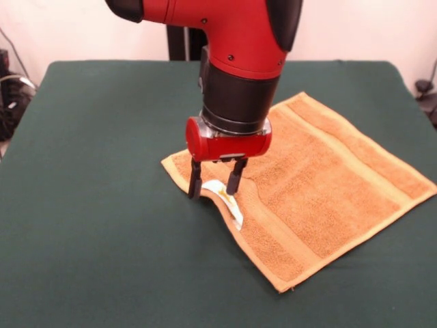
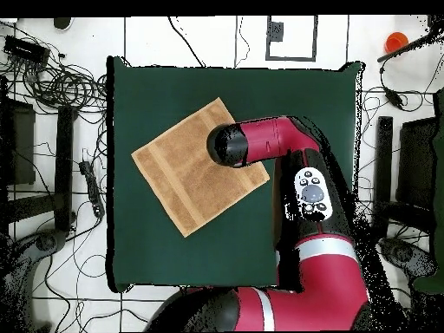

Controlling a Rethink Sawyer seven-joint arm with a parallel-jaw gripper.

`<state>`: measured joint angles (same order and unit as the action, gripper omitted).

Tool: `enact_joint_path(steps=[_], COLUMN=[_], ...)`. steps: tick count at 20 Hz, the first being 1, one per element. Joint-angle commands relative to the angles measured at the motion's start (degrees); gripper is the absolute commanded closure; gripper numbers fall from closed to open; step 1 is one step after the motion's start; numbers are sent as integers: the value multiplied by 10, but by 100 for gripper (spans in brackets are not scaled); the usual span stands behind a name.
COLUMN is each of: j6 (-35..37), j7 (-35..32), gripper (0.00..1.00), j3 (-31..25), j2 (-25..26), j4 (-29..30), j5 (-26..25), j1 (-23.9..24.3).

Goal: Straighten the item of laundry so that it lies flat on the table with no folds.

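The hem bows inward (image 1: 213, 197) beside the white label. When I pull outward, the rumpled edge (image 1: 229, 220) will straighten while the towel's far side stays in place.
The item of laundry (image 1: 321, 184) is a golden-orange towel with paler border bands, spread on the right half of the green table (image 1: 95, 219). Its left edge is rumpled, with a small ridge beside a white label (image 1: 229, 201). My gripper (image 1: 215, 183) stands upright over that edge, open, one finger (image 1: 195, 181) at the hem and the other on the cloth, the label's top between them. In the overhead view the towel (image 2: 178, 178) lies as a diamond on the table (image 2: 217, 247), and the arm's wrist (image 2: 232, 144) covers the middle of its upper-right edge and hides the gripper.
Cables and dark equipment (image 2: 52, 87) lie on the floor round the table, and a small orange object (image 2: 396, 40) sits beyond one corner. The arm (image 2: 321, 234) reaches over the table's edge nearest the base.
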<state>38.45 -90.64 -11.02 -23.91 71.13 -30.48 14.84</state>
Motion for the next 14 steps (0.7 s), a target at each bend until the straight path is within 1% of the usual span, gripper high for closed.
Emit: enact_joint_path(steps=[1, 14], j6=[41, 50], j7=[69, 61], gripper=[0, 0], j3=[-47, -42], j2=[44, 57], j4=[53, 46], j5=[-14, -15], j1=[-12, -15])
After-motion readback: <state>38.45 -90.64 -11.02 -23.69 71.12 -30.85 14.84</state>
